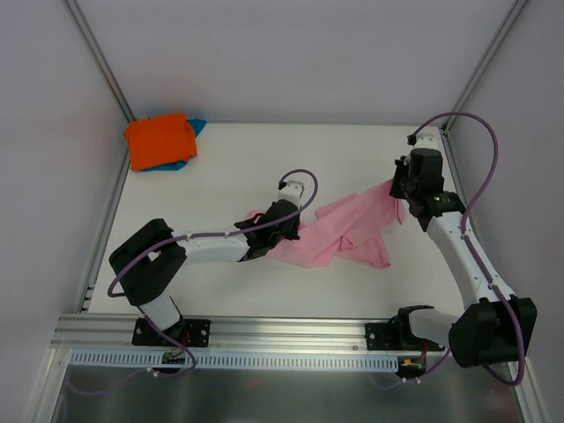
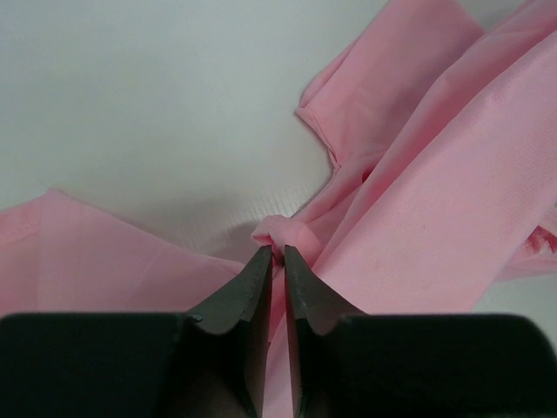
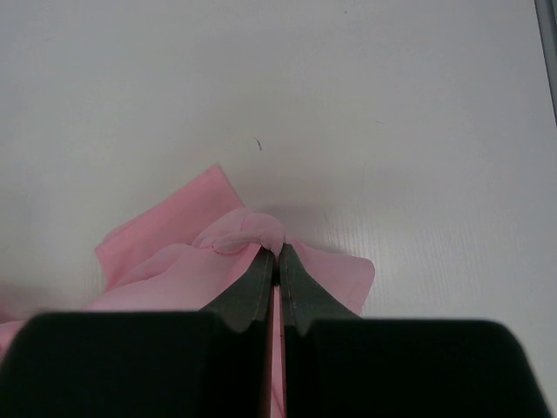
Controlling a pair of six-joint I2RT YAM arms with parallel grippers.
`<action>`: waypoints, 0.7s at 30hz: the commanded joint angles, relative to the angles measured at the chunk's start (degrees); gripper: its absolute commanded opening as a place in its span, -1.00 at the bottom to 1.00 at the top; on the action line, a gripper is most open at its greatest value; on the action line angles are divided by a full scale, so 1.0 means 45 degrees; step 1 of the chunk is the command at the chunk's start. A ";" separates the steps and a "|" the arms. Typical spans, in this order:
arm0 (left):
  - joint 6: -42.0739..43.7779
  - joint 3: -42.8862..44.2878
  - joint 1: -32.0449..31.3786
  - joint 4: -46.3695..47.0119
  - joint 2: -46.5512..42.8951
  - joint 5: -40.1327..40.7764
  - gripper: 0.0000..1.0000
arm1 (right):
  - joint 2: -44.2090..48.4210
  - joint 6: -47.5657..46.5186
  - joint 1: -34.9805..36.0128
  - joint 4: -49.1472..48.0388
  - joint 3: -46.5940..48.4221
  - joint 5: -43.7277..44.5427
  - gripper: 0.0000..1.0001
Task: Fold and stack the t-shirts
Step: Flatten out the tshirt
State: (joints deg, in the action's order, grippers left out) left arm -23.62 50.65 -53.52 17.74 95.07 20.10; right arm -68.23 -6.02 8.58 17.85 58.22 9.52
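Note:
My left gripper is pinching gathered cloth midway (image 2: 291,233) along the crumpled pink t-shirt. I should put the gathered cloth down and grab the t-shirt by an edge.
A light pink t-shirt (image 1: 348,231) lies crumpled at mid-table, stretched between my two grippers. My left gripper (image 1: 291,231) pinches a fold of the shirt's left side; in the left wrist view its jaws (image 2: 275,255) are shut on a bunch of pink cloth (image 2: 435,200). My right gripper (image 1: 401,192) holds the shirt's far right corner, raised a little. In the right wrist view the right gripper (image 3: 277,252) is shut on a knot of pink cloth (image 3: 174,261). A folded orange t-shirt (image 1: 159,141) lies on a teal-blue one (image 1: 196,128) at the far left corner.
White walls and metal frame posts (image 1: 101,66) close in the table at the back and sides. A slotted rail (image 1: 264,330) runs along the near edge between the arm bases. Bare white table surface (image 1: 291,159) lies beyond the pink shirt.

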 commanded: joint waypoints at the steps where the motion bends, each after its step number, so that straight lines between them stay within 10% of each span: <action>1: -0.0318 0.0423 0.0154 0.0277 0.0065 0.0065 -0.72 | 0.0025 0.0030 -0.0110 -0.0138 -0.0066 -0.0104 -0.99; 8: -0.0318 0.0540 0.0154 0.0238 0.0222 -0.0130 -0.35 | -0.0014 0.0030 -0.0110 -0.0157 -0.0066 -0.0104 -0.99; 21: -0.0396 0.0638 0.0154 0.0297 0.0417 -0.0189 -0.38 | 0.0044 0.0030 -0.0090 -0.0118 -0.0046 -0.0123 -0.99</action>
State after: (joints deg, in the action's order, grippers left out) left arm -24.49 51.31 -53.52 17.74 96.57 19.99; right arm -68.31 -6.02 8.58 17.85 58.22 9.52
